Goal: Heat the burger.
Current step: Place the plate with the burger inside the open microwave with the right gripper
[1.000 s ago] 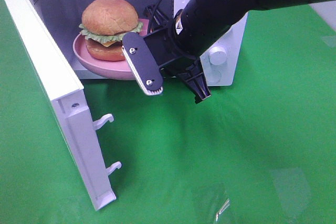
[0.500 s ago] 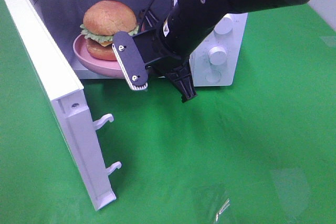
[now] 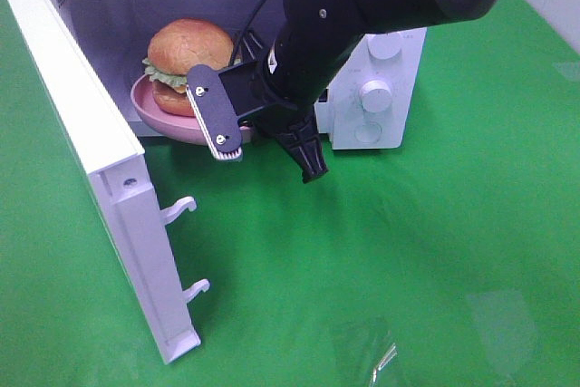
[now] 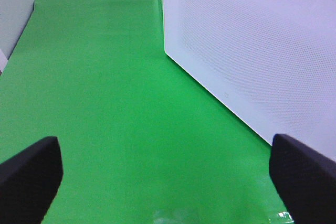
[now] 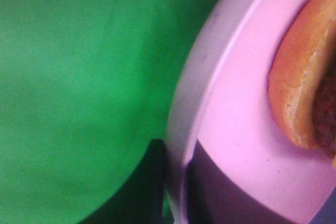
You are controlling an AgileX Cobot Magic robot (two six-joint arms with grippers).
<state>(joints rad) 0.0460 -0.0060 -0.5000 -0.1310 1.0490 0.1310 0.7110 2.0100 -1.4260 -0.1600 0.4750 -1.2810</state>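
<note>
The door is clear, but the pink plate's near rim [image 3: 184, 130] still sticks out in front of the microwave's front edge [image 3: 150, 130]. My right gripper needs to keep pushing inward until the plate's rim is inside.
The burger [image 3: 186, 50], golden bun over green lettuce, sits on a pink plate [image 3: 154, 113] inside the open microwave [image 3: 381, 124]. My right gripper [image 3: 246, 133] reaches in from the right and is shut on the plate's near rim. In the right wrist view the plate rim [image 5: 210, 103] runs between the dark fingers of the right gripper [image 5: 176, 187], with the burger's bun edge [image 5: 296, 87] beside it. My left gripper [image 4: 168, 177] is open, hovering over green cloth beside the microwave's white side wall [image 4: 252, 51]; it does not show in the exterior view.
The microwave door [image 3: 91, 151] stands swung out to the left, its two latch hooks [image 3: 181, 208] pointing at the table's middle. Two white knobs [image 3: 374, 95] sit on the front panel. Green cloth [image 3: 408, 269] covers the table.
My right arm has moved left and toward the microwave, carrying the plate and burger deeper into the cavity. The left gripper stays open.
</note>
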